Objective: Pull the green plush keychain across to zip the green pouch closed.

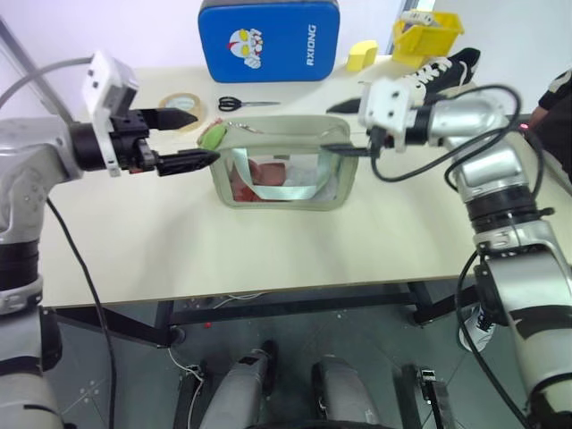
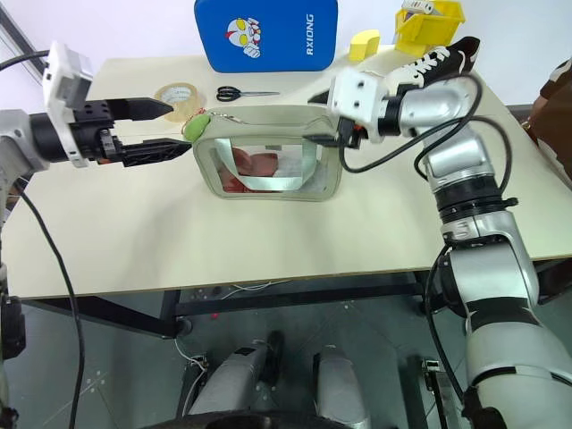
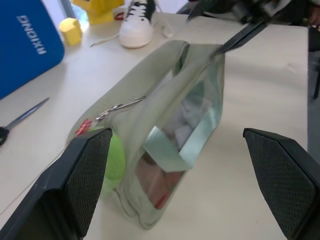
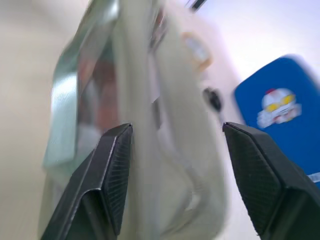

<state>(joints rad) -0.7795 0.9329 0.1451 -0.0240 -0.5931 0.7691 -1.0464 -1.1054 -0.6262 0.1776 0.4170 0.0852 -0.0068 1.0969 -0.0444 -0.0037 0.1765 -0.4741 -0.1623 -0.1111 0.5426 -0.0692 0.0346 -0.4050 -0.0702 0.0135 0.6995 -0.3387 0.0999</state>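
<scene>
The green plush keychain point(image 1: 214, 136) dangles off the end of the pouch, so the robot's right gripper should hold the front rim point(image 1: 286, 147) while the left gripper puts the keychain on top.
The green pouch point(image 1: 281, 163) stands upright in the middle of the table, its clear window showing red and whitish-grey contents behind a teal handle strap. The green plush keychain point(image 1: 212, 136) hangs at the pouch's top left corner, joined to a metal ring point(image 3: 120, 106) on the zipper line. My left gripper point(image 2: 181, 128) is open, its fingertips just left of the keychain and not closed on it. My right gripper point(image 2: 315, 118) is open at the pouch's right end, with that end between its fingers point(image 4: 112, 165).
A blue padded case point(image 1: 268, 40) stands at the back, with black-handled scissors point(image 1: 246, 104) and a tape roll point(image 1: 183, 103) in front of it. A black-and-white shoe point(image 1: 442, 71) and a yellow bin point(image 1: 427, 34) sit back right. A person's sleeve point(image 1: 556, 103) shows at the right edge.
</scene>
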